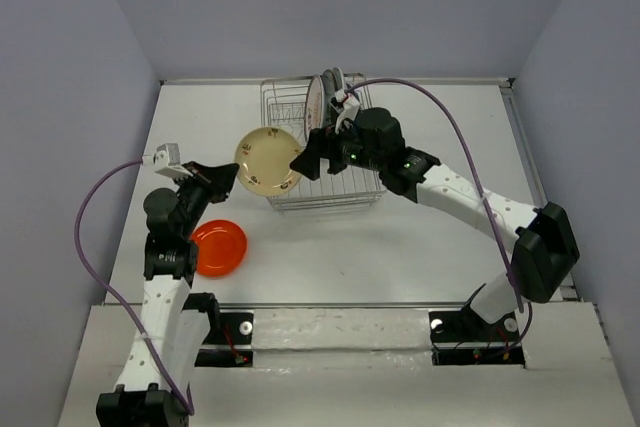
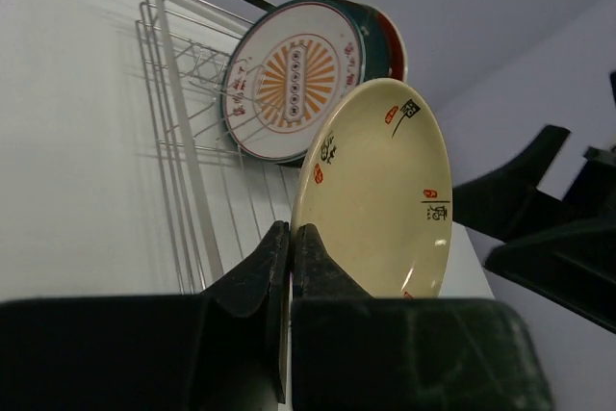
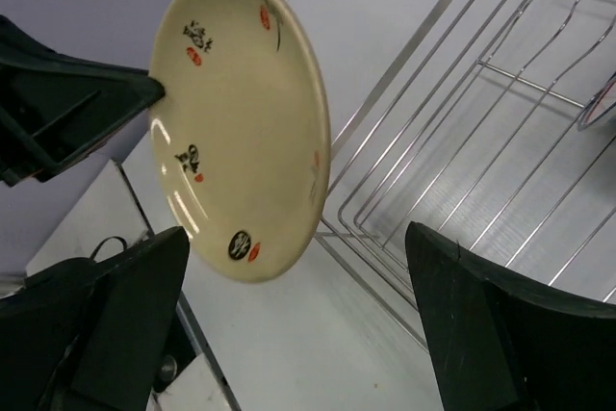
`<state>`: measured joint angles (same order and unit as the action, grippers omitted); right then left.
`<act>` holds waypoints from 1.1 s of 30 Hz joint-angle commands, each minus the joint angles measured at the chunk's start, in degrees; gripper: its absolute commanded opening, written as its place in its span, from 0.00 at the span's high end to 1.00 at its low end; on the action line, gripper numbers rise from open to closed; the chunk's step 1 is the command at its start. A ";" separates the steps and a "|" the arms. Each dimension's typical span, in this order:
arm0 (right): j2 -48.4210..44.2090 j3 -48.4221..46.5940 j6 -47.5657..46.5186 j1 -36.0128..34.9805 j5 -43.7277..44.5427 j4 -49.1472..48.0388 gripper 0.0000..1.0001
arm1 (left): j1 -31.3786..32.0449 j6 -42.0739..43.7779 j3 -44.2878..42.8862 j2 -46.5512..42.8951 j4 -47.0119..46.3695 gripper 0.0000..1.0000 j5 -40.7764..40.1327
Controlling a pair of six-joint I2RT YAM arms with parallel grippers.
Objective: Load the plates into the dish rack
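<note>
The robot's left gripper is holding the cream plate by its rim [image 1: 240, 158] farthest from the dish rack, so next the right gripper grabs the opposite rim [image 1: 297, 160] and slides the plate into the dish rack.
My left gripper [image 1: 230, 179] [image 2: 291, 234] is shut on the rim of the cream plate [image 1: 267, 161] [image 2: 381, 201] [image 3: 241, 117] and holds it face up above the table, at the left edge of the dish rack [image 1: 325, 182] [image 2: 183, 141] [image 3: 452, 113]. At the plate's right edge, my right gripper [image 1: 308, 149] [image 3: 296, 233] stands wide open; its fingers flank the plate's lower rim without touching it. The white sunburst plate [image 2: 289, 79] stands upright at the rack's far end, with a dark teal plate [image 2: 364, 31] and a red-rimmed one [image 2: 395, 45] behind it. A glossy orange plate [image 1: 220, 246] lies flat on the table.
The rack's near slots hold only bare wire dividers [image 3: 500, 74]. The orange plate lies beside the left arm. Grey walls close in the white table [image 1: 420, 247] at the back and on both sides.
</note>
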<state>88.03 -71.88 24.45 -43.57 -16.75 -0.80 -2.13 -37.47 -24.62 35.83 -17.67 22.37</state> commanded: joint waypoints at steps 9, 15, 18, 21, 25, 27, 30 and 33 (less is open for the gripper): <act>3.29 -3.01 -3.71 0.15 -19.78 -4.72 0.19 | 5.38 1.00 -1.48 -3.05 -6.23 0.94 14.10; 2.85 -2.39 1.39 0.15 -19.93 -8.70 0.93 | 5.73 3.62 -3.67 -2.53 0.05 0.25 13.41; 2.50 -5.02 0.52 0.15 -7.48 -2.23 0.93 | 6.43 10.98 -8.31 -2.09 8.15 0.04 7.55; 4.94 -13.16 -0.10 0.15 3.72 4.30 0.93 | 8.28 16.18 -10.62 -3.13 17.56 0.01 -3.19; 11.26 -23.71 0.69 0.15 18.10 11.95 0.93 | 10.56 18.31 -10.70 -5.16 21.61 0.01 -12.16; 14.00 -27.42 1.39 -0.37 26.13 14.59 0.93 | 12.49 19.19 -11.41 -6.04 22.68 0.01 -15.59; 19.45 -34.89 1.66 -0.90 36.15 17.14 0.93 | 14.78 20.16 -11.85 -6.74 23.21 0.01 -18.50; 26.04 -43.50 0.78 -2.04 45.74 20.21 0.93 | 17.24 19.81 -11.33 -6.74 22.77 0.01 -18.51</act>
<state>108.18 -105.93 25.32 -43.88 11.09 14.66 12.49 -19.97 -33.47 29.74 5.19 8.03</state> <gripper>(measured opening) 0.180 0.990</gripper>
